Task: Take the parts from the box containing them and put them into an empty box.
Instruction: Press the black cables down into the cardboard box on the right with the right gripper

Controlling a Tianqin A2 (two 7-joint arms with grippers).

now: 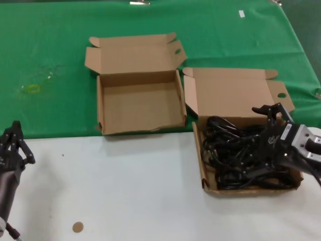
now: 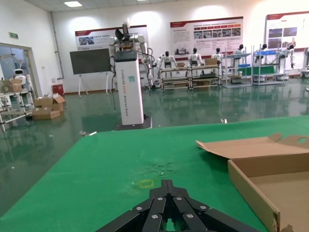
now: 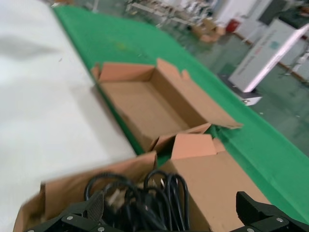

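Note:
The loops of the coiled black power cord (image 3: 175, 208) are standing bunched side (image 3: 169, 179) by side. The cord will come loose as one bundle when I lift, and the others will stay behind.
Several black power cords (image 1: 235, 155) lie tangled in the cardboard box (image 1: 204, 170) at the right, whose lid flap (image 1: 233, 93) stands open behind it. My right gripper (image 1: 261, 145) is open and hangs low over these cords at the box's right side. In the right wrist view its two fingers (image 3: 96, 208) are spread wide with the cords (image 3: 145, 203) between them, and nothing is gripped. The empty box (image 1: 140, 100) with a ragged front edge sits to the left on the green cloth; it also shows in the right wrist view (image 3: 145, 101). My left gripper (image 1: 12, 143) is shut and parked at the lower left.
A green cloth (image 1: 50, 60) covers the far half of the table and a white surface (image 1: 125, 186) the near half. A small brown disc (image 1: 77, 227) lies near the front edge. The left wrist view shows the left gripper's tip (image 2: 167, 186) and the empty box's wall (image 2: 251, 191).

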